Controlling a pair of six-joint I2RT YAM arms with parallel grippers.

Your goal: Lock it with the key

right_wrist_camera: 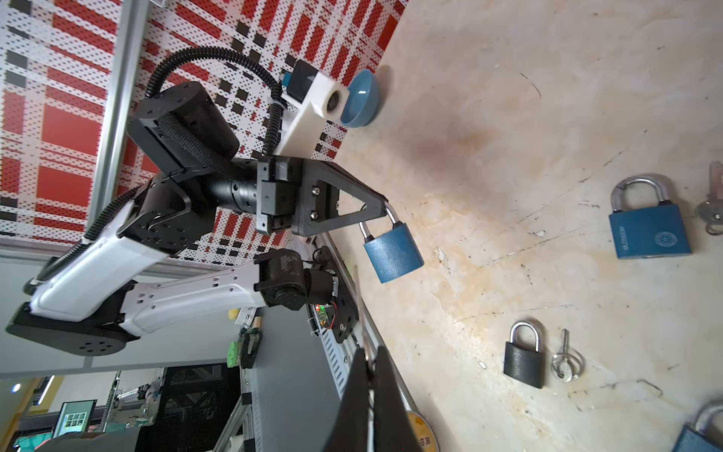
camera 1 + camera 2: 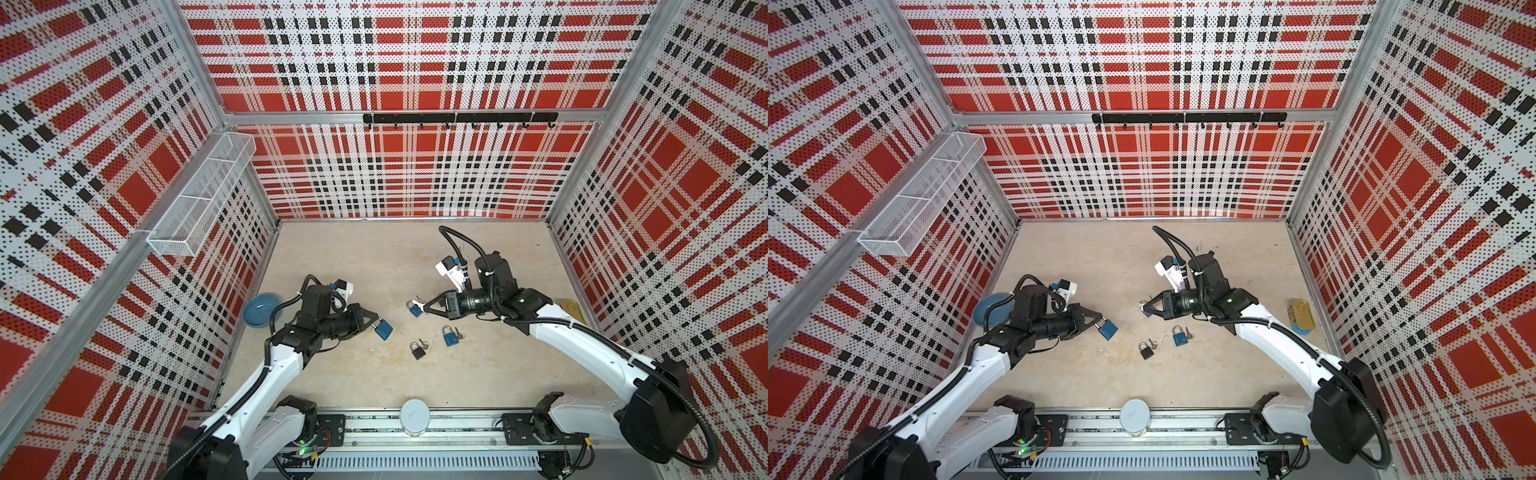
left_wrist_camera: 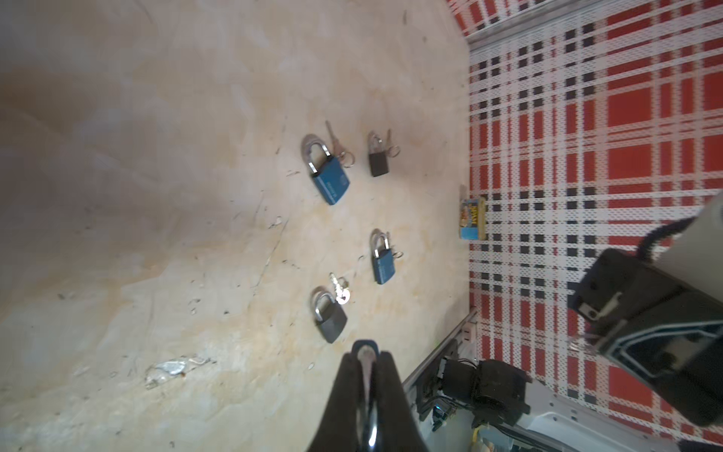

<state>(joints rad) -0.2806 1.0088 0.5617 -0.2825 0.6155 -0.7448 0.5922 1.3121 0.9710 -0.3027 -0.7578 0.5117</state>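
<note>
My left gripper is holding the blue padlock (image 2: 1108, 328) by its shackle above a clear spot (image 2: 1122, 332), and it should keep lowering the padlock until its body rests there, then let go.
My left gripper (image 2: 374, 321) (image 2: 1098, 319) is shut on the silver shackle of a blue padlock (image 2: 384, 330) (image 2: 1108, 329) (image 1: 393, 252), which hangs tilted just above the table. In the left wrist view only the shackle (image 3: 365, 354) shows between the fingers. My right gripper (image 2: 423, 308) (image 1: 369, 354) is shut on a thin silver key (image 1: 362, 317), seen edge-on past its tips. It hovers a short way right of the held padlock, pointing towards it.
Several more padlocks lie on the table with keys beside them: blue ones (image 2: 414, 309) (image 2: 449, 336), a black one (image 2: 417, 350) and a small dark one (image 3: 377, 160). A blue bowl (image 2: 259, 311) sits by the left wall, a tin (image 2: 571, 311) by the right wall.
</note>
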